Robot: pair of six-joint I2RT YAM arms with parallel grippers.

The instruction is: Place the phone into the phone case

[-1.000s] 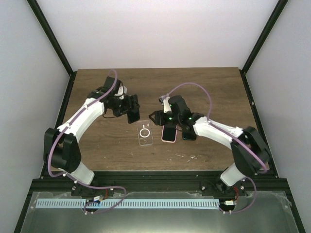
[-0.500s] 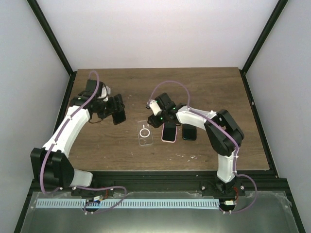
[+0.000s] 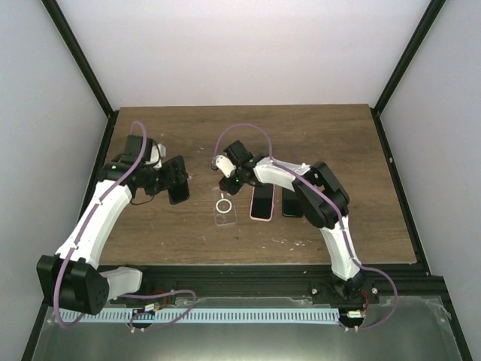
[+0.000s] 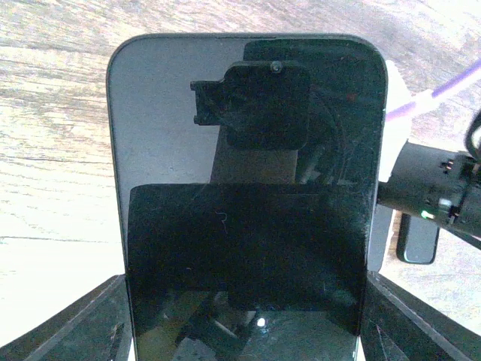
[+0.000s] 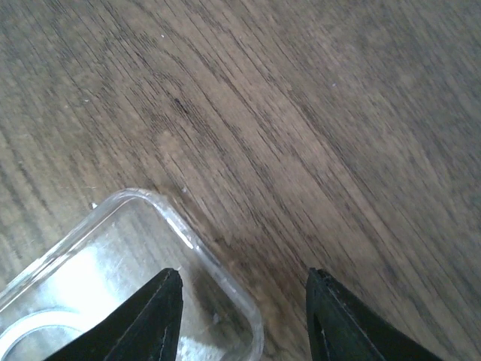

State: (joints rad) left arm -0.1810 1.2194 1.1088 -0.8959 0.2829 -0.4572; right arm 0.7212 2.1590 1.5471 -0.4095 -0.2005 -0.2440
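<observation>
The phone case's white bar [image 3: 222, 196] points away from me, so next my right gripper takes hold of the case's edge [image 5: 218, 272] and turns the case around before the phone goes in.
My left gripper [image 3: 173, 180] is shut on a black phone [image 3: 179, 192] and holds it above the table's left side, left of the clear phone case [image 3: 224, 209]. In the left wrist view the phone's dark glass [image 4: 248, 188] fills the frame between my fingers [image 4: 90, 327]. The case lies flat at the table's middle, with a white ring on it. My right gripper [image 3: 228, 183] is open and low over the case's far end. In the right wrist view the case's rounded corner [image 5: 150, 248] sits between the open fingertips [image 5: 165, 308].
A pink-edged phone [image 3: 261, 203] and a black phone [image 3: 292, 204] lie side by side just right of the case, under the right arm. The black one also shows in the left wrist view [image 4: 418, 241]. Black frame posts stand at the table's corners.
My left arm has drawn back to the left with the phone in it. My right gripper has moved left, from over the pink-edged phone to the case's far end.
</observation>
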